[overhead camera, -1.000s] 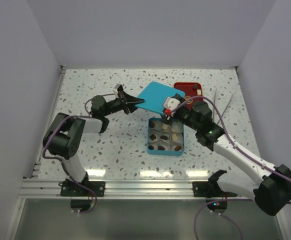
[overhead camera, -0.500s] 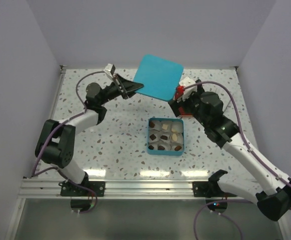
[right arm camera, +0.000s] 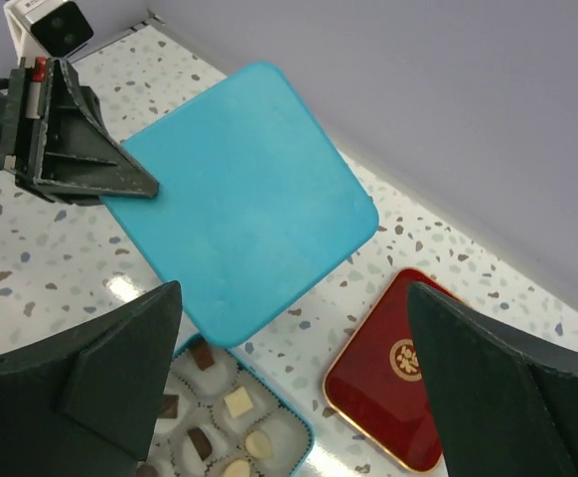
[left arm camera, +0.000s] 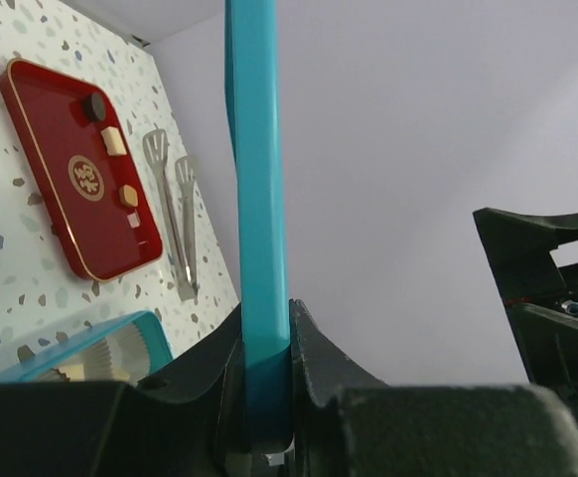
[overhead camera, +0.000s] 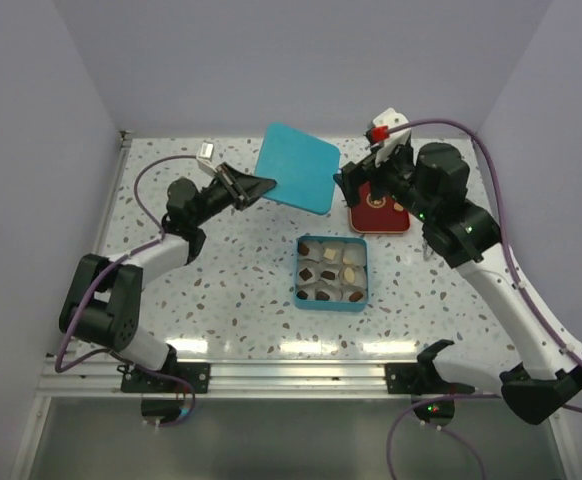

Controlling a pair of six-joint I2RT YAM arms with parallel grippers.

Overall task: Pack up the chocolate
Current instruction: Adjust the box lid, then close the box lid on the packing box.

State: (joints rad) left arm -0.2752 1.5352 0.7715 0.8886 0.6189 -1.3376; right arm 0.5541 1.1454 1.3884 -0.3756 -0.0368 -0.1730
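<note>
The teal lid [overhead camera: 298, 170] slants behind the teal box, and only my left gripper holds it. My right gripper should take the lid's free edge [overhead camera: 332, 178] before my left gripper lets go of the lid.
The teal box [overhead camera: 332, 296] sits mid-table with several chocolate pieces [overhead camera: 328, 270] in paper cups, dark, light brown and cream; they also show in the right wrist view [right arm camera: 236, 402]. My left gripper [overhead camera: 259, 186] is shut on the edge of the flat teal lid [overhead camera: 296, 167] and holds it tilted in the air, behind and left of the box. The left wrist view shows the lid's edge [left arm camera: 259, 199] clamped between the jaws. A few more chocolate pieces [left arm camera: 113, 141] lie on the red tray [left arm camera: 51, 189]. My right gripper [overhead camera: 363, 185] is open and empty, raised over the tray's left edge.
The red tray [overhead camera: 383, 214] with a gold emblem [right arm camera: 405, 358] lies behind and right of the box. Metal tongs [left arm camera: 175, 219] lie beside the tray's right side. White walls close in the back and both sides.
My left gripper lifted the teal lid off the box area, up and back, then shifted it left. My right gripper rose and drew back from the box toward the red tray.
</note>
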